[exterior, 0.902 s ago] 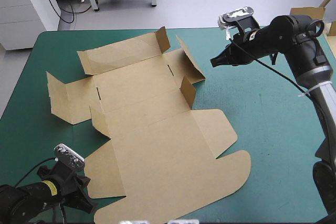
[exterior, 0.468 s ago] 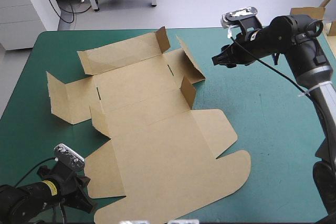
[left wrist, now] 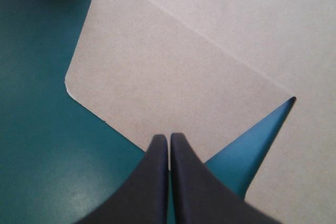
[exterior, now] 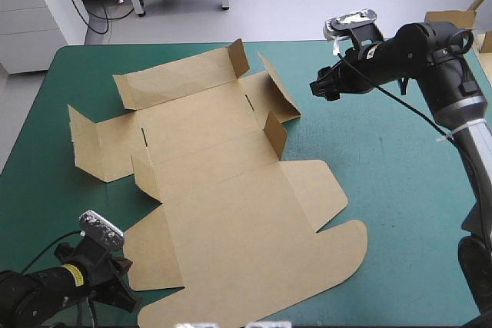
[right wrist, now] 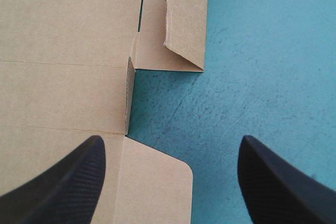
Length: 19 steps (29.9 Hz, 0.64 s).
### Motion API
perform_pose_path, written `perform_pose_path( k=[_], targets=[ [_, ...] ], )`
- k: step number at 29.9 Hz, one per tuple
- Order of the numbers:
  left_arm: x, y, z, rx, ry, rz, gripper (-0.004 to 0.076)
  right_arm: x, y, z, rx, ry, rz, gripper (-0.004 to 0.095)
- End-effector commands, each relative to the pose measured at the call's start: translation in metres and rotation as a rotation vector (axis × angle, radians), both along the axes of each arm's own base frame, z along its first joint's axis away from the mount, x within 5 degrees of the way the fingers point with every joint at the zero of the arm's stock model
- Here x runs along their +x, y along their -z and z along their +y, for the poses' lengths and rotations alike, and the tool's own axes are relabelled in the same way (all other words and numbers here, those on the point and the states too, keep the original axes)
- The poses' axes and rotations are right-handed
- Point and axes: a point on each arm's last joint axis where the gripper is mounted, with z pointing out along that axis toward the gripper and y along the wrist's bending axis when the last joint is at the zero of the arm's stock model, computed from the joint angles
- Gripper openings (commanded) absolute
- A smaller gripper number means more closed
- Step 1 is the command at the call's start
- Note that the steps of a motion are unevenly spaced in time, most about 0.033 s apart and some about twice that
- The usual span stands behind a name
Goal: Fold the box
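The short upright flap (exterior: 276, 135) is joined to the spread box along a creased bottom edge (exterior: 271, 146), so the whole box should turn with the flap when I pull.
The brown box (exterior: 231, 190) lies as a cut sheet on the teal-green cover, mostly flat. Its far wall (exterior: 181, 74) and a small side flap (exterior: 275, 132) stand raised, and the big rounded lid part is nearest the front edge. My left gripper (exterior: 132, 295) is shut low at the front left, its tip (left wrist: 169, 137) at the edge of a rounded flap (left wrist: 157, 87), with nothing seen held. My right gripper (exterior: 319, 86) hovers open to the right of the box's far right corner. Under its parted fingers (right wrist: 170, 145) lie bare cover and the box's edge (right wrist: 63, 51).
A wide stretch of teal-green cover (exterior: 400, 190) lies open to the right of the box. More brown board (exterior: 450, 17) shows beyond the table's far right corner. The box's left flap (exterior: 88, 144) reaches close to the table's left edge.
The right gripper has opened from shut and drawn back slightly from the box's far right flap. The left gripper and the box have not moved.
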Motion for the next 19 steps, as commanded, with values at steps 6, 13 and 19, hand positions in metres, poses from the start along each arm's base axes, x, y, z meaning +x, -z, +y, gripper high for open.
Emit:
perform_pose_path(
  k=[6,13,19],
  targets=[
    [0.004,-0.009,-0.003,-0.038,-0.001,-0.051,-0.0008,-0.013,-0.026,0.002,0.087,-0.015,-0.097,0.0645],
    [0.004,-0.009,-0.003,-0.038,-0.001,-0.051,-0.0008,-0.013,-0.026,0.003,0.103,-0.021,-0.091,0.0645],
    [0.004,-0.009,-0.003,-0.038,-0.001,-0.051,-0.0008,0.002,-0.008,0.011,0.128,-0.033,-0.022,0.0645]
  ],
)
